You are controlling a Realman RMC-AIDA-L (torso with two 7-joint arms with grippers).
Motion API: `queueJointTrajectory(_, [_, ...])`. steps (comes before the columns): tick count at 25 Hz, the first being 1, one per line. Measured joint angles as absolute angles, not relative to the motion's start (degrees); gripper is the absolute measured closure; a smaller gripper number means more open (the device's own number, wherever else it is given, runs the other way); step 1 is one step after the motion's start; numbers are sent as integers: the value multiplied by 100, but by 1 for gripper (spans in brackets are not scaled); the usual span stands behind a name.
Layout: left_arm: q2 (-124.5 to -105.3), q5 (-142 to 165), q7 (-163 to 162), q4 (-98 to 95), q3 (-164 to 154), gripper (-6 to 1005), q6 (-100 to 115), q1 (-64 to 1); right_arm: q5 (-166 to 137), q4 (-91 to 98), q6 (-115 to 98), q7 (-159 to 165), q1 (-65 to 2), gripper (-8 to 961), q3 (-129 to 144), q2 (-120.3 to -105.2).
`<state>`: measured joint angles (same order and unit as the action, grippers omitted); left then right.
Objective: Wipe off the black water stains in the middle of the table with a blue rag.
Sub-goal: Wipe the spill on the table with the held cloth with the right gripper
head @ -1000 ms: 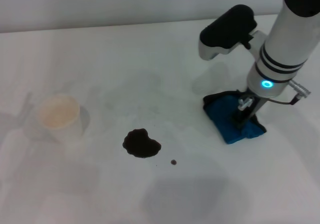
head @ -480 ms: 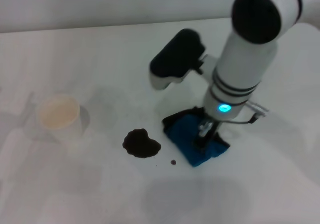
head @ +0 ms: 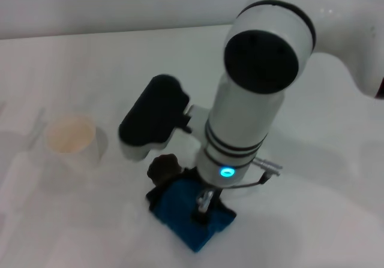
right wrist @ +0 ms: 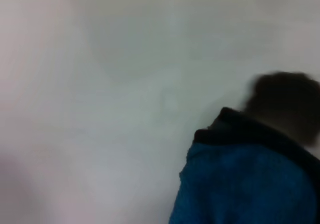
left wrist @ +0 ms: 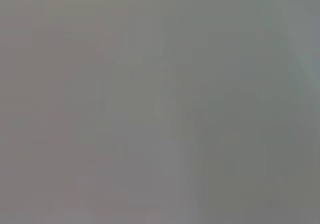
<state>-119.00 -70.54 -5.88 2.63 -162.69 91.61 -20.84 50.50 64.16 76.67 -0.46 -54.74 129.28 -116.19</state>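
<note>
Part of the black water stains (head: 164,167) is past the far edge of the blue rag, so next my right gripper turns back and pushes the rag over that part (head: 162,169) of the stains.
My right gripper (head: 203,208) is shut on the blue rag (head: 180,213) and holds it down on the white table (head: 90,58), just in front of the middle. The rag lies over the near part of the black water stains (head: 163,167); only the blotch's far left part shows past the rag's black edge. The tiny dark dot is hidden. The right wrist view shows the rag (right wrist: 250,184) with the dark blotch (right wrist: 285,101) right beside its edge. The left arm is out of view; its wrist view shows only plain grey.
A pale translucent cup (head: 71,139) stands on the table to the left of the stain, well apart from the rag. The right arm's white and black forearm (head: 252,100) reaches in from the upper right and hangs over the table's middle.
My right arm has swept left and toward the front, dragging the blue rag from the right side onto the stain. The tiny dot has gone from sight. The cup has not moved.
</note>
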Motion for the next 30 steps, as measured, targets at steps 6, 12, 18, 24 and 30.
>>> queueJointTrajectory(6, [-11908, -7038, -530, 261, -16270, 120, 9161, -2115, 5208, 6166, 7297, -6, -5747, 859, 13277, -11618])
queueJointTrajectory(12, [-11912, -7036, -515, 254, -16277, 120, 9164, -2071, 4916, 5606, 6984, -29, -6017, 858, 13121, -11620])
queueJointTrajectory(18, [-11919, -7036, -512, 241, -16278, 120, 9166, -2036, 4087, 5239, 6953, -26, -6102, 858, 12556, -11619])
queueJointTrajectory(24, [-11918, -7040, -510, 206, -16278, 119, 9168, -2028, 3544, 4805, 6858, -2, -6110, 858, 12217, -11619])
queueJointTrajectory(30, [-11916, -7040, -509, 194, -16277, 119, 9143, -2072, 3627, 4562, 6700, -136, -6115, 859, 12152, -11620])
